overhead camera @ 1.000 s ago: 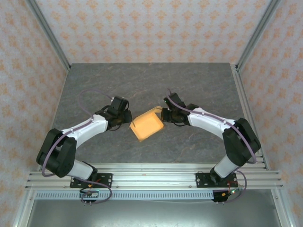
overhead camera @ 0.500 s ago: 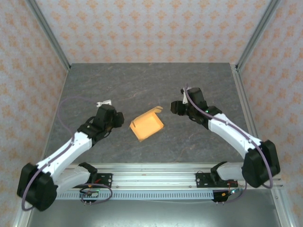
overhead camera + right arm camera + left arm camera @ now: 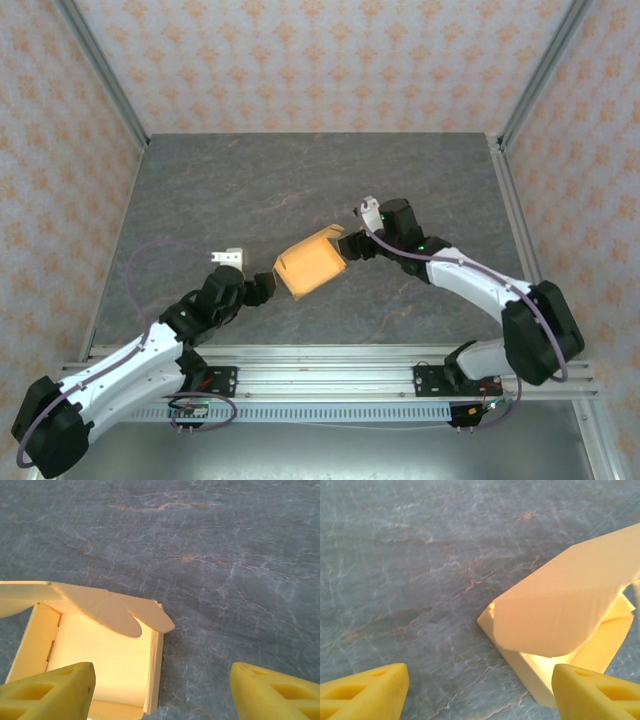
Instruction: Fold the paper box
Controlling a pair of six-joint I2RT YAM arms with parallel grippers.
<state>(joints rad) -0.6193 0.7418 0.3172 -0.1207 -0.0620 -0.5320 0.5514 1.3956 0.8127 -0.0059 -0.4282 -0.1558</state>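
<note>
The paper box point(image 3: 310, 267) sits crooked between the robot's grippers, so the right gripper should pinch its side point(image 3: 156, 664) and turn the box square before it folds the lid flap.
The paper box point(image 3: 310, 265) is a tan-orange card tray lying on the dark stone table point(image 3: 300, 180), its lid flap point(image 3: 555, 610) partly raised over it. My left gripper point(image 3: 262, 288) sits at the box's near-left corner, open, with the box's corner reaching in between its yellow fingers point(image 3: 365, 692). My right gripper point(image 3: 350, 243) is at the box's far-right side, open. In the right wrist view the box point(image 3: 100, 655) shows its inside and two rounded tabs point(image 3: 120, 615). Its right wall stands between my fingers point(image 3: 275, 692), untouched.
Metal frame posts point(image 3: 100, 70) and patterned walls point(image 3: 320, 60) close in the table on three sides. An aluminium rail point(image 3: 320, 375) runs along the near edge by the arm bases. Open table lies behind the box.
Both grippers let go of the box and opened. The arms drew back to the sides, then came in again higher beside the box. The box stayed in place.
</note>
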